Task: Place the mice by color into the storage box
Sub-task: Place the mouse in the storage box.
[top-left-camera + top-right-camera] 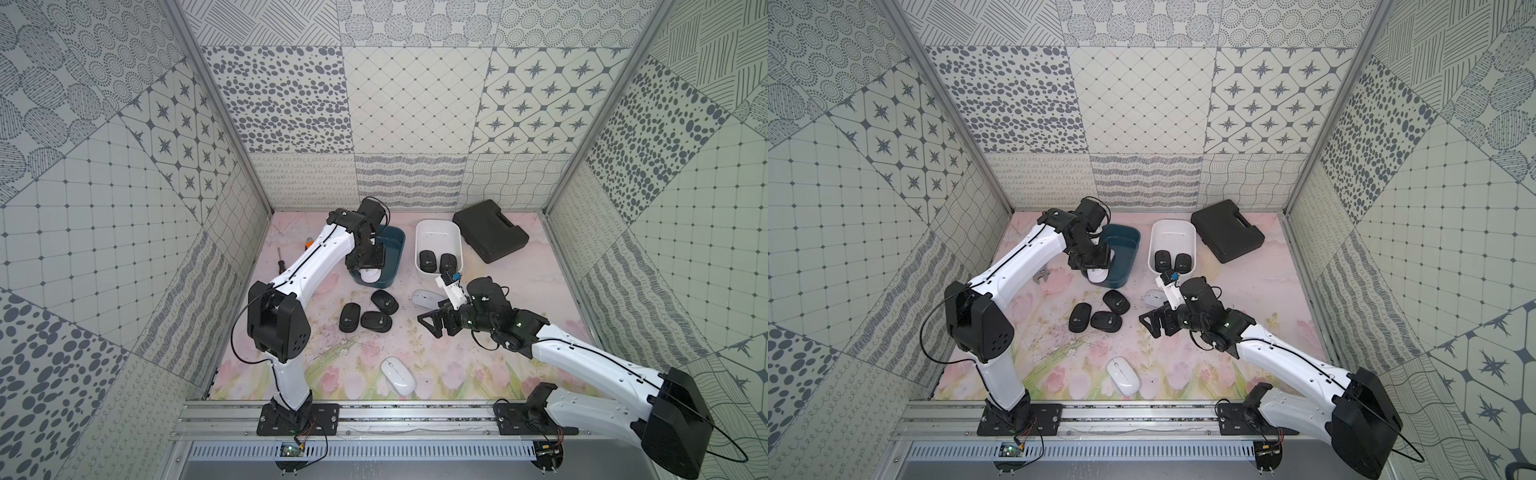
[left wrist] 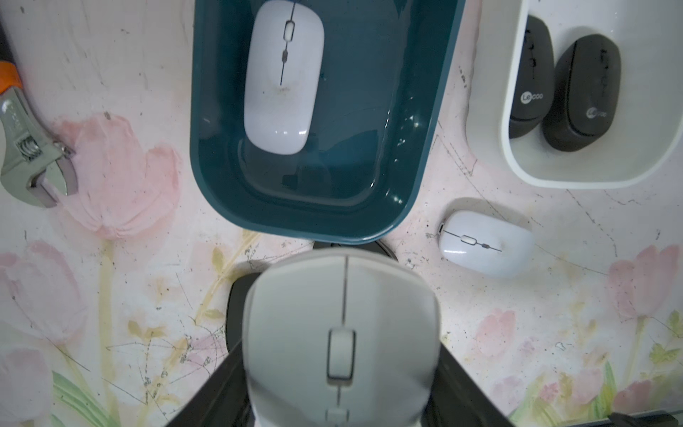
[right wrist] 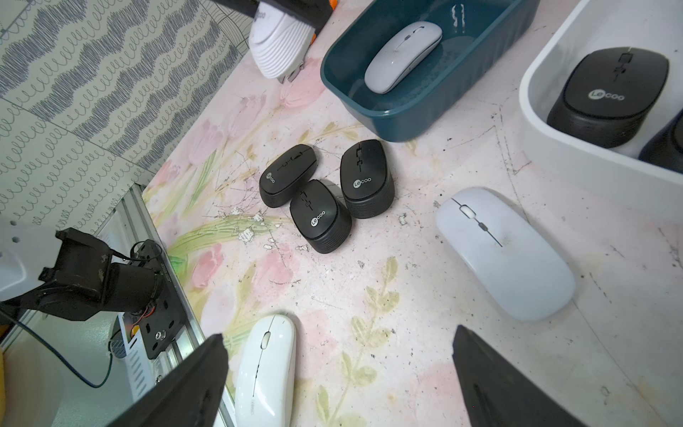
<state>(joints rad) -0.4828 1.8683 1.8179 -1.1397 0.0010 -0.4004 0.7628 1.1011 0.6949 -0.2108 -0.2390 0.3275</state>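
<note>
My left gripper keeps carrying the held mouse to the teal box's free space [image 1: 388,260] next to its white mouse until the held mouse touches the box's bottom [image 1: 1119,265].
My left gripper [image 1: 367,269] is shut on a white mouse [image 2: 340,332] and holds it above the near end of the teal storage box [image 1: 400,252]. Another white mouse [image 2: 282,77] lies inside that box. The white storage box [image 1: 438,233] holds two black mice [image 1: 427,261] [image 1: 448,263]. Three black mice [image 1: 350,318] [image 1: 376,321] [image 1: 384,301] lie bunched on the mat. One white mouse [image 1: 428,297] lies just beyond my right gripper [image 1: 434,319], which is open and empty. A further white mouse [image 1: 398,376] lies near the front rail.
A black carrying case [image 1: 490,230] lies at the back right beside the white box. An adjustable wrench [image 2: 29,148] and a screwdriver [image 1: 280,259] lie left of the teal box, partly under my left arm. Patterned walls enclose three sides.
</note>
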